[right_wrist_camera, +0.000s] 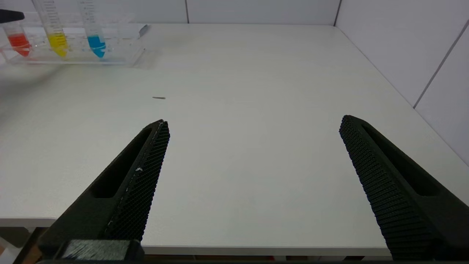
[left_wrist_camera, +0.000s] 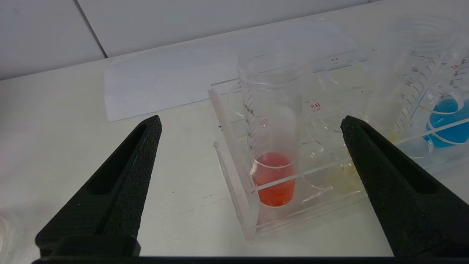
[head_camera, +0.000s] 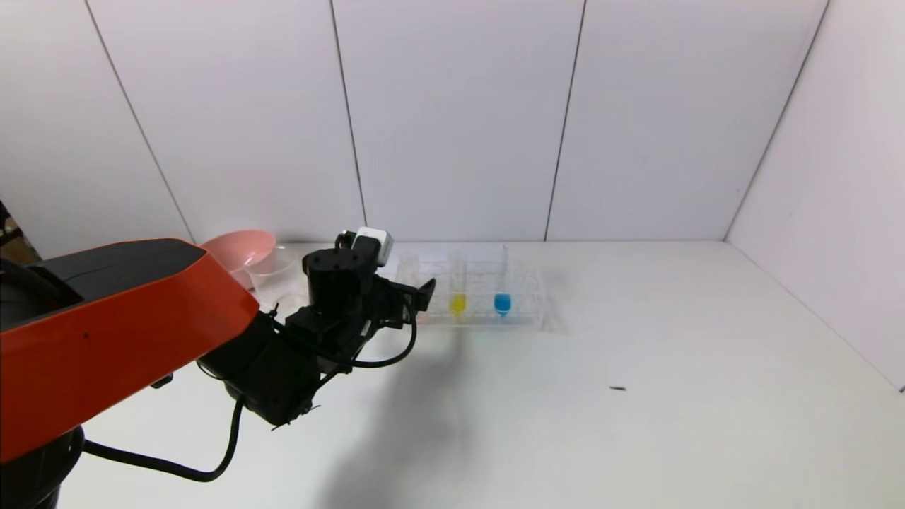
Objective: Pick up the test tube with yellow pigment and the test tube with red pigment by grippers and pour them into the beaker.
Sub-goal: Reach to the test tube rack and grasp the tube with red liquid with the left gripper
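Note:
My gripper will pour, and the red pigment should get to its test tube's open rim only when the test tube is almost flat, because the red pigment pools low.
The test tube with red pigment stands in the end slot of a clear rack. My left gripper is open, one finger on each side of that tube and short of it, touching nothing. In the head view the left gripper sits at the rack's left end and hides the red tube. The test tube with yellow pigment stands two slots further right. The beaker is behind the left arm, beside a pink bowl. My right gripper is open and empty over the table's near edge, far from the rack.
A tube of blue liquid stands in the rack to the right of the yellow one. A white sheet lies behind the rack. A small dark speck lies on the white table. White walls close off the back and the right side.

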Controlling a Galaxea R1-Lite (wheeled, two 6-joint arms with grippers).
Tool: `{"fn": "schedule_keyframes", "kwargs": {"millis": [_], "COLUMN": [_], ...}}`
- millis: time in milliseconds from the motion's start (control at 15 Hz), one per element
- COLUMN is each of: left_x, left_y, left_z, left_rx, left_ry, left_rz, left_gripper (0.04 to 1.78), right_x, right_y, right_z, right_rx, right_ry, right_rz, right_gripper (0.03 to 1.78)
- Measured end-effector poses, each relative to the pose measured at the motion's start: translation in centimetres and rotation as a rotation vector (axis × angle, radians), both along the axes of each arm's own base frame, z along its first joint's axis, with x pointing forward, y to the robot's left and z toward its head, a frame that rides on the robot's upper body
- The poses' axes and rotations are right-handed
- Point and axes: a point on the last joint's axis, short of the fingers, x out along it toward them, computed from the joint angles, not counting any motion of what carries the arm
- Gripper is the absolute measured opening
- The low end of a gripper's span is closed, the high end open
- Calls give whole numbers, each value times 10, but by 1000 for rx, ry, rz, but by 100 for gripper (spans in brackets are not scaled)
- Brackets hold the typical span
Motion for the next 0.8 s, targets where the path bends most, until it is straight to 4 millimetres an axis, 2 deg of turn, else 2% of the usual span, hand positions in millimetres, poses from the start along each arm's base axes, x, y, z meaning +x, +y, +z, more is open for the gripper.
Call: {"fn": "schedule_keyframes", "kwargs": {"millis": [533, 667, 800], "left_x": [-1, -2, -3], "left_y": [0, -2, -2], "left_z": [-1, -2, -2], "left_rx": [-1, 1, 1], "left_ry": [5, 7, 8], "left_rz": [-4, -10, -13], "left_gripper": [171, 162, 142], "right_x": [0, 0, 0], "right_y": [0, 0, 0], "right_z": [0, 0, 0], "right_rx": [0, 0, 0], "right_ry": [0, 0, 0], "right_rz": [0, 0, 0], "right_gripper": [170, 170, 170]}}
